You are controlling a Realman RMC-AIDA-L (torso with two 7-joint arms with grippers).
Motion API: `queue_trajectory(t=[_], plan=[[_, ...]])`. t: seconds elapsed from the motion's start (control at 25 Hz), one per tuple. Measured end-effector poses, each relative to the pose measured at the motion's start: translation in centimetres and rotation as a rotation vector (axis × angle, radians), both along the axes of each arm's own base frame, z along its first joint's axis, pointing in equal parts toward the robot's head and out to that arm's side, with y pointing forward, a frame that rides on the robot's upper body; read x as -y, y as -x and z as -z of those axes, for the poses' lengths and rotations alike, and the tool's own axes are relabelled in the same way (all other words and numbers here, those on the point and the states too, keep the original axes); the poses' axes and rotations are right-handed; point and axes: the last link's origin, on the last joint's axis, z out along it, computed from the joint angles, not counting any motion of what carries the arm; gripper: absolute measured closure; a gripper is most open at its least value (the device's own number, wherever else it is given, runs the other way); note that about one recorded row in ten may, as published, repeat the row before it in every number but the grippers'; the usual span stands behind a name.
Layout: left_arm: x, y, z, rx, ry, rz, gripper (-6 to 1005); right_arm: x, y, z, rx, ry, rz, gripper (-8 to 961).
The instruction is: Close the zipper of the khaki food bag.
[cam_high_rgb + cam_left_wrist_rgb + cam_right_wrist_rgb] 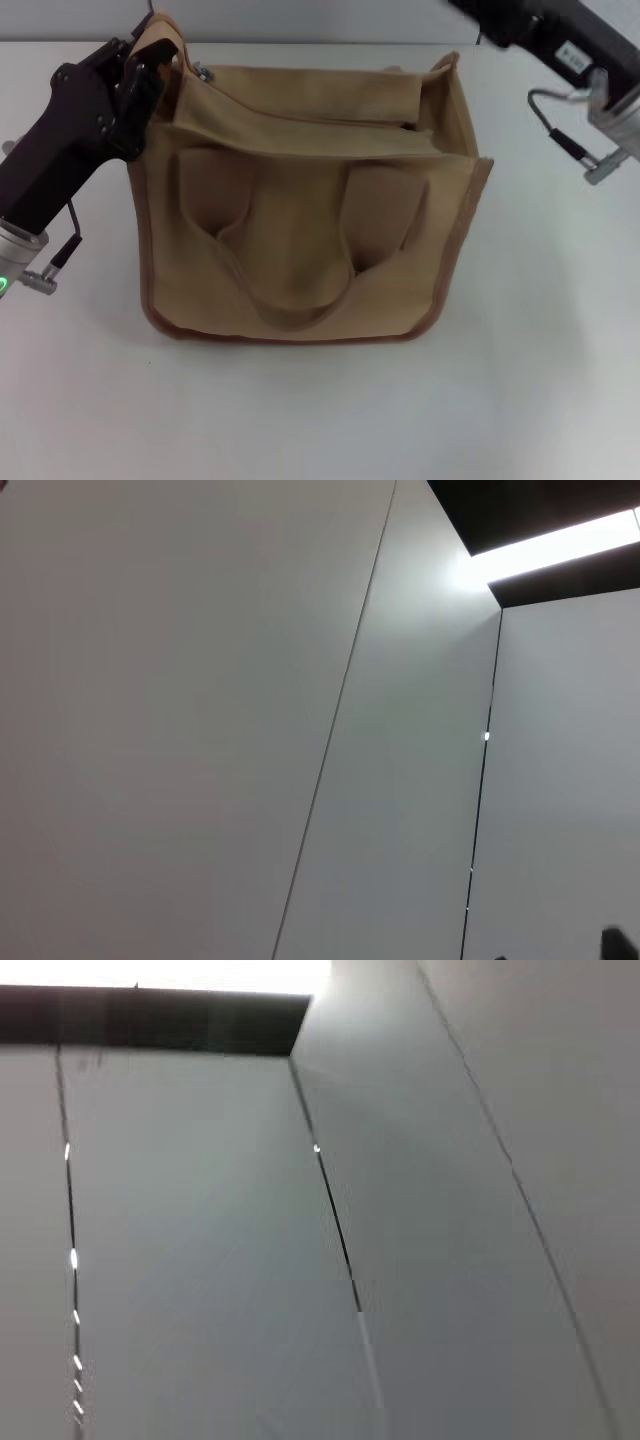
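The silver pull tab (203, 73) is a long way from the robot's right gripper, so next the right gripper moves across to the pull tab while the left gripper keeps hold of the bag's end tab.
The khaki food bag (300, 240) stands in the middle of the white table, one handle strap lying flat on the near side. The zipper (300, 120) runs along the top panel, and a small silver pull tab (200, 72) shows near the bag's far left corner. My left gripper (150, 62) is at that far left corner, shut on the bag's raised fabric end tab (160, 32). My right gripper (520, 25) is above and behind the bag's far right corner, apart from it and cut off by the top edge. Both wrist views show only walls and ceiling.
The white table (540, 350) spreads around the bag on the near and right sides. The right arm's silver wrist and cable (600, 130) hang over the table to the right of the bag.
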Motion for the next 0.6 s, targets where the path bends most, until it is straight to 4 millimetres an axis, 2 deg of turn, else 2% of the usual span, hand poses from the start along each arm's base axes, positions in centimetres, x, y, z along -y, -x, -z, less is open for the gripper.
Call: queue_trajectory(t=[0.12, 0.28, 0.6], plan=[[0.1, 0.0, 0.0, 0.006, 0.003, 0.000, 922, -0.1, -0.6, 0.8, 0.166, -0.250, -0.062, 132], [0.1, 0.0, 0.1, 0.015, 0.012, 0.000, 921, 0.0, -0.4, 3.0, 0.386, -0.459, -0.184, 132], [0.2, -0.3, 0.1, 0.055, 0.054, 0.010, 921, 0.7, 0.8, 5.0, 0.561, -0.680, -0.414, 133]])
